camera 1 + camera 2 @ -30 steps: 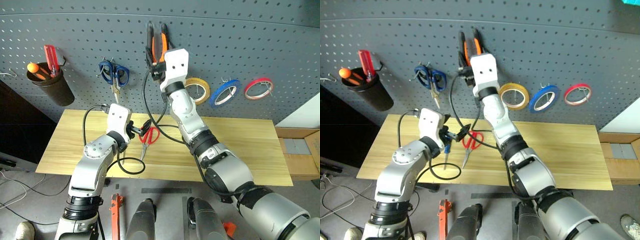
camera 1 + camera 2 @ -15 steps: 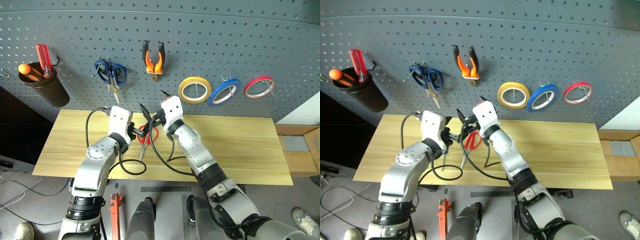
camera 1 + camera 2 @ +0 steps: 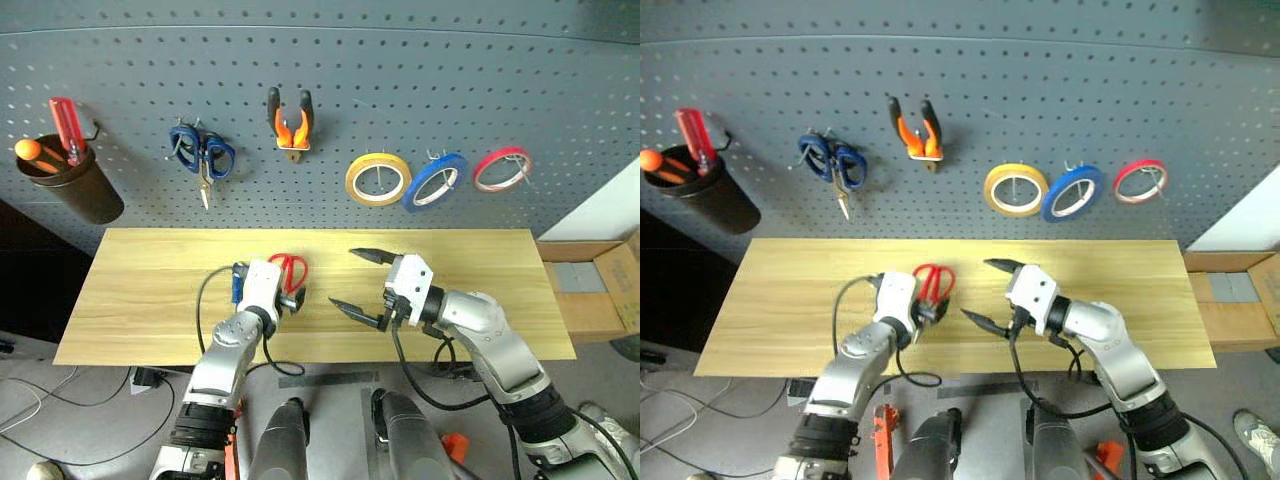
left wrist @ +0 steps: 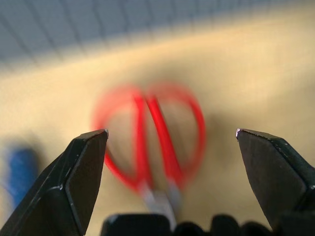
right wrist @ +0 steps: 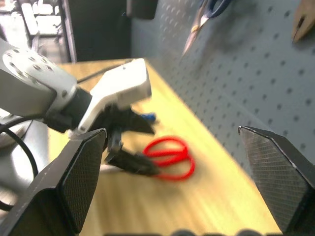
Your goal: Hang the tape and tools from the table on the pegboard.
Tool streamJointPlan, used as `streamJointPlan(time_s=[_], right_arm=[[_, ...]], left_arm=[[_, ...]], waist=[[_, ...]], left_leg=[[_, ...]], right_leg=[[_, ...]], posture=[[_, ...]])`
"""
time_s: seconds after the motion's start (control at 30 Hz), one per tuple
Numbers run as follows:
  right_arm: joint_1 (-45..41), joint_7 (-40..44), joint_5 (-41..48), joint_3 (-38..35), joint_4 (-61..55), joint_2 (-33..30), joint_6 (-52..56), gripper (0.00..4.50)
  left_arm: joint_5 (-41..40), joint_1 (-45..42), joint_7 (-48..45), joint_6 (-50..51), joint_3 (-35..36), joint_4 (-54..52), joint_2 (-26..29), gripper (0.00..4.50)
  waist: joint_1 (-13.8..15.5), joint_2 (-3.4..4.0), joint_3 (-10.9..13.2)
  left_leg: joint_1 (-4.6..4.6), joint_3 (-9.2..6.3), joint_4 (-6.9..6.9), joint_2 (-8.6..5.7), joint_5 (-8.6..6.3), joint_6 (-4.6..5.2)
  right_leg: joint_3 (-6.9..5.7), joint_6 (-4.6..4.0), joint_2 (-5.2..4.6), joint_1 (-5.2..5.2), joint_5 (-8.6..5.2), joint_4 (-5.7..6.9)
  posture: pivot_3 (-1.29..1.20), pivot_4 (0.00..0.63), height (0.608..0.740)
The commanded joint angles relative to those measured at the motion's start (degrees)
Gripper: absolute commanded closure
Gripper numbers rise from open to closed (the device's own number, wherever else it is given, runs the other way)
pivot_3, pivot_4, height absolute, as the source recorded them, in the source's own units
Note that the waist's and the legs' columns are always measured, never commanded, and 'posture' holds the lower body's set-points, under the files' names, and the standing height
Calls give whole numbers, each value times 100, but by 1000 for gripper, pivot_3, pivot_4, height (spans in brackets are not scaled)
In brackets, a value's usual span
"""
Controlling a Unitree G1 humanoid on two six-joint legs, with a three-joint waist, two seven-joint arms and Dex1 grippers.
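The red handles (image 3: 291,271) are between the fingers of my left gripper, and their loops must go over the hook. Next, my left gripper moves back and takes hold of the scissors' blades (image 4: 161,202).
Red-handled scissors (image 3: 289,269) lie on the pale wooden table (image 3: 140,290), just ahead of my left gripper (image 3: 292,298). That gripper is open, and its fingers (image 4: 83,167) straddle the red handles (image 4: 147,137). The blue-handled screwdriver (image 3: 237,286) lies beside my left wrist. My right gripper (image 3: 342,278) hovers open and empty over the table's middle, pointing at the left one. On the dark grey pegboard (image 3: 420,80) hang the orange-and-black pliers (image 3: 290,122) and the yellow tape (image 3: 378,180).
A dark cup (image 3: 65,185) with red and orange screwdrivers hangs at the pegboard's left, with blue scissors (image 3: 201,155) beside it. Blue tape (image 3: 432,181) and red tape (image 3: 501,168) hang right of the yellow roll. A cardboard box (image 3: 592,300) stands past the table's right end.
My right gripper has let go of the pliers, which now hang on the pegboard, and has dropped back over the table. My left gripper has sunk toward the red scissors.
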Motion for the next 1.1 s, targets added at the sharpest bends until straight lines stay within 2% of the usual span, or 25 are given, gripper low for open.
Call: streamJointPlan(time_s=[0.03,0.23,0.37,0.5,0.73,0.8,1.1], right_arm=[[51,519,211,55,-253,-116,-306,24],[63,1376,219,283,-132,-344,-869,24],[104,1748,164,404,-18,-427,-1283,24],[99,1862,160,407,122,-399,-1437,0],[-105,1805,87,356,395,-224,-1520,0],[-122,1806,61,344,458,-213,-1560,0],[-66,1851,19,343,597,-273,-1680,0]], left_arm=[[251,118,349,-29,-26,88,-114,0],[783,435,661,106,-338,272,-27,0],[992,383,676,377,-395,396,141,0],[1083,389,667,596,-396,311,221,1309],[925,570,691,958,-214,-79,53,3762],[941,577,697,991,-219,-120,28,4312],[884,528,614,899,-130,-300,36,4312]], waist=[[-20,-1,1],[-74,0,1],[-105,1,1],[-124,2,1],[-149,4,3],[-133,4,3],[-121,6,1]], left_leg=[[1,-3,9,1,0,1],[14,-9,49,-3,-6,9],[67,-11,48,-3,-11,18],[85,-8,46,-2,-11,18],[92,-3,43,2,-12,18],[92,-3,43,0,-12,18],[91,-3,42,-1,-12,17]], right_leg=[[-3,1,2,5,0,3],[-3,22,3,50,10,-8],[-6,54,2,109,-8,-21],[0,56,2,118,-9,-17],[7,55,3,118,-9,-13],[7,55,2,118,-9,-13],[8,55,0,117,-9,-14]], posture=[[-77,300,740],[-88,321,740],[-83,330,740],[-81,331,740],[-71,329,740],[-67,326,740],[-50,294,740]])
